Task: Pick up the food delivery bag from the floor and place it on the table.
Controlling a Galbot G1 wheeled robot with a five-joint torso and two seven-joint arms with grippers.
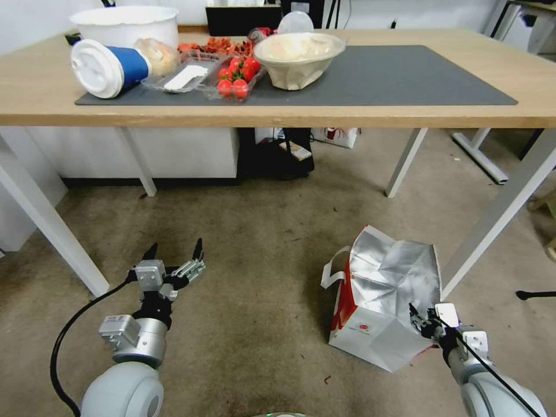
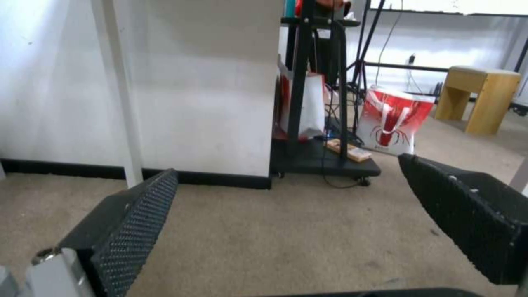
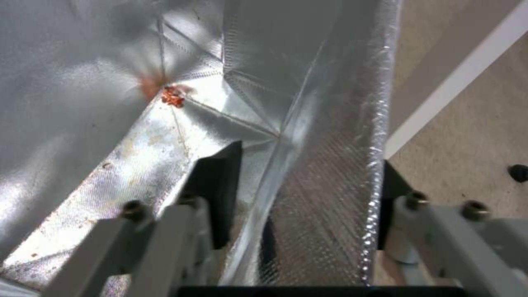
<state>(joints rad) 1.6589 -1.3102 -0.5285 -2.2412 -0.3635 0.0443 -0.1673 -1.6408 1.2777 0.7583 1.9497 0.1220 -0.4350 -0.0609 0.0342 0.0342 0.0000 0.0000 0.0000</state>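
My gripper will lift the food delivery bag (image 1: pixel 379 316), and the bag will stay boxy and open, because the bag's creased sides (image 1: pixel 414 263) stand up on their own around its opening.
The food delivery bag (image 1: pixel 376 313) stands open on the floor (image 1: pixel 260 243) at the right, white with a red side, a small round red logo and silver foil lining (image 3: pixel 110 103). My right gripper (image 1: pixel 418 318) is at the bag's near right rim. In the right wrist view the right gripper (image 3: pixel 311 165) is open and straddles the bag wall, one finger (image 3: pixel 220 189) inside against the foil and the other outside. My left gripper (image 1: pixel 174 255) hovers open and empty over bare floor at the left, with wide-spread fingers (image 2: pixel 137 214). The table (image 1: pixel 289 116) spans the view beyond.
On the table's dark mat (image 1: pixel 405 75) lie a tipped cup (image 1: pixel 107 66), tomatoes (image 1: pixel 237 75) and a bowl (image 1: pixel 298 58), and a white tub (image 1: pixel 124 23) stands behind the cup. A white table leg (image 1: pixel 498 214) slants just right of the bag. A black cart (image 2: pixel 324 161), another red-white bag (image 2: pixel 393 123) and a wooden stool (image 2: pixel 486 99) stand beyond.
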